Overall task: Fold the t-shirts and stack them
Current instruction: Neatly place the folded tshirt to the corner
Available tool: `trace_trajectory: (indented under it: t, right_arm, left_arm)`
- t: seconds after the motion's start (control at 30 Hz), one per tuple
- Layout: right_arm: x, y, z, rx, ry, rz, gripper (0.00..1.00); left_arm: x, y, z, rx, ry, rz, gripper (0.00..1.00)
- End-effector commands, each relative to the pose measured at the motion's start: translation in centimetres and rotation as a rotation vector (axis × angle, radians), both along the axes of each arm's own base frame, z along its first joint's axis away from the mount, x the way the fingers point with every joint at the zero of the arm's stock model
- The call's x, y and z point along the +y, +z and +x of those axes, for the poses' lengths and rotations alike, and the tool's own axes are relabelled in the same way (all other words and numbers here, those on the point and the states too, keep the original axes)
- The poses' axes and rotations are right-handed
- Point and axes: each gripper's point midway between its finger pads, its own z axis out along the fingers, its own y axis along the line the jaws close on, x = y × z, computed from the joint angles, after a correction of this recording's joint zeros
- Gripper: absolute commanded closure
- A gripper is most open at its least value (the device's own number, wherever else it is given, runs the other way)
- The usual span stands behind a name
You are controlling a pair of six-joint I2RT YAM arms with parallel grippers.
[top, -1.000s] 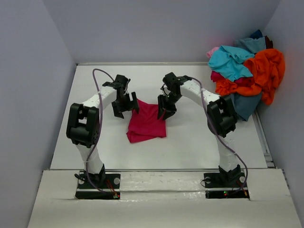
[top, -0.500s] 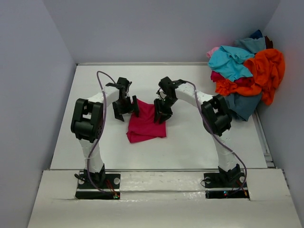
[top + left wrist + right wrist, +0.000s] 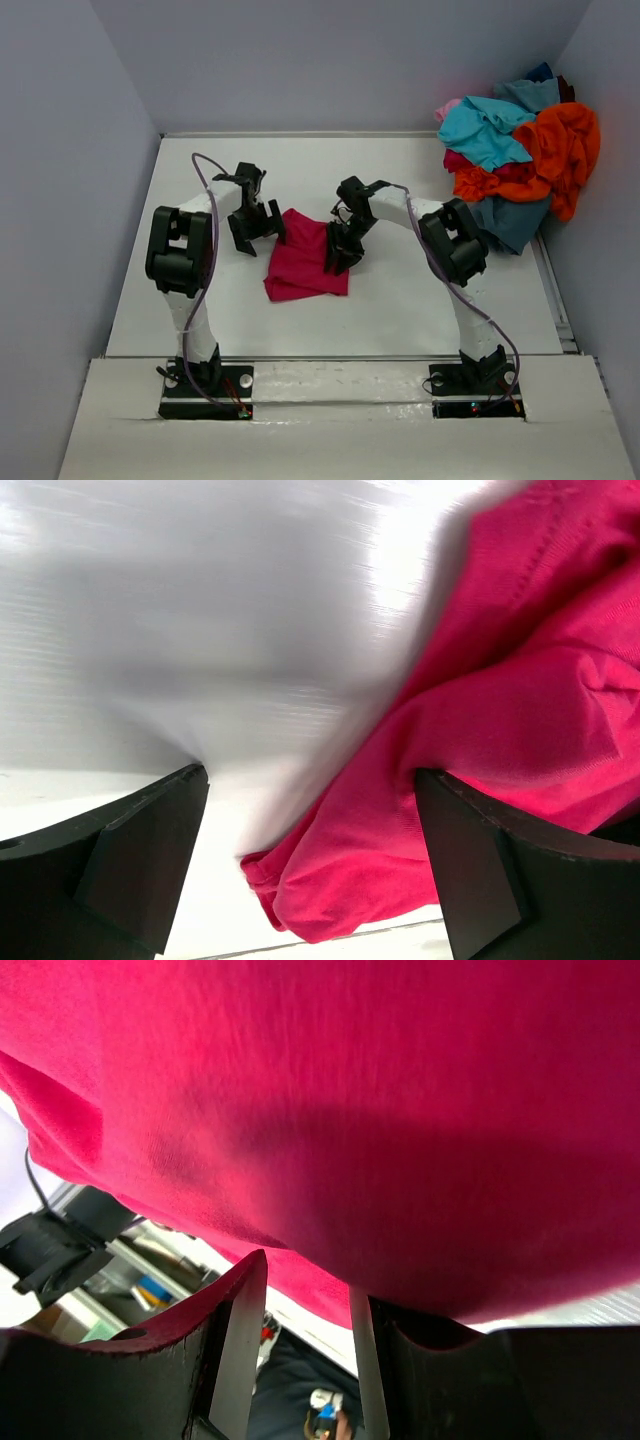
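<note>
The crimson-magenta t-shirt (image 3: 303, 265) is in a compact block with a rolled edge (image 3: 415, 745). I expect it to bunch up there but stay folded while I carry it.
A folded crimson-magenta t-shirt (image 3: 303, 265) lies flat on the white table (image 3: 420, 290) between the two arms. My left gripper (image 3: 257, 234) hovers at its upper left corner, jaws wide open. In the left wrist view the shirt's rolled edge (image 3: 420, 780) lies between the fingers (image 3: 140, 860), against the right one. My right gripper (image 3: 338, 256) rests low on the shirt's right edge. Its jaws stand partly apart, and crimson cloth (image 3: 380, 1110) lies across its fingertips (image 3: 243, 1320) with nothing pinched between them. More t-shirts are heaped at the back right: orange (image 3: 568, 145), turquoise (image 3: 480, 128), pink (image 3: 447, 107).
The heap of shirts spills over the table's back right corner against the wall, with a blue-grey one (image 3: 512, 222) at its base. Grey walls close in the table on the left, back and right. A raised white ledge (image 3: 330, 400) carries both arm bases.
The left gripper has slid a little left, off the shirt's corner. The right gripper has moved nearer and left, down onto the shirt's right edge. The shirt has barely shifted.
</note>
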Motion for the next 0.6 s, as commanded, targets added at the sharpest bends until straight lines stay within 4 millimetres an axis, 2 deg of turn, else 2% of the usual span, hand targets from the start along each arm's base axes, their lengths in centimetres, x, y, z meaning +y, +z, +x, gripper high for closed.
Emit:
trace_trajectory:
  t: [0.0, 0.03, 0.17, 0.23, 0.33, 0.37, 0.4, 0.57]
  right_arm:
    - [-0.1, -1.3, -0.4, -0.020, 0.017, -0.020, 0.55]
    - [-0.1, -1.3, -0.4, -0.018, 0.017, -0.021, 0.55]
    - [0.1, -1.6, -0.2, -0.016, 0.021, -0.021, 0.55]
    - [0.1, -1.7, -0.1, -0.016, 0.024, -0.025, 0.55]
    - [-0.1, -1.7, 0.0, -0.022, 0.030, -0.035, 0.55]
    - [-0.1, -1.8, 0.0, -0.023, 0.033, -0.036, 0.55]
    - [-0.2, -1.9, 0.0, -0.020, 0.033, -0.040, 0.55]
    - [-0.1, -2.4, 0.0, -0.011, 0.035, -0.041, 0.55]
  left_arm:
    - [1.1, 0.3, -1.1, 0.015, 0.024, 0.000, 0.03]
    - [1.2, 0.3, -1.1, 0.017, 0.031, -0.010, 0.03]
    - [-0.9, -0.4, -2.0, 0.031, -0.050, -0.148, 0.03]
    - [-1.1, -1.1, -2.7, 0.049, -0.058, -0.168, 0.03]
    - [-2.9, -1.0, -2.9, 0.029, -0.088, -0.286, 0.02]
    - [-3.5, -1.0, -3.8, 0.047, -0.091, -0.336, 0.02]
    - [-3.9, -0.7, -3.4, 0.021, -0.094, -0.359, 0.02]
    - [-4.7, -0.8, -3.9, 0.010, -0.113, -0.429, 0.02]
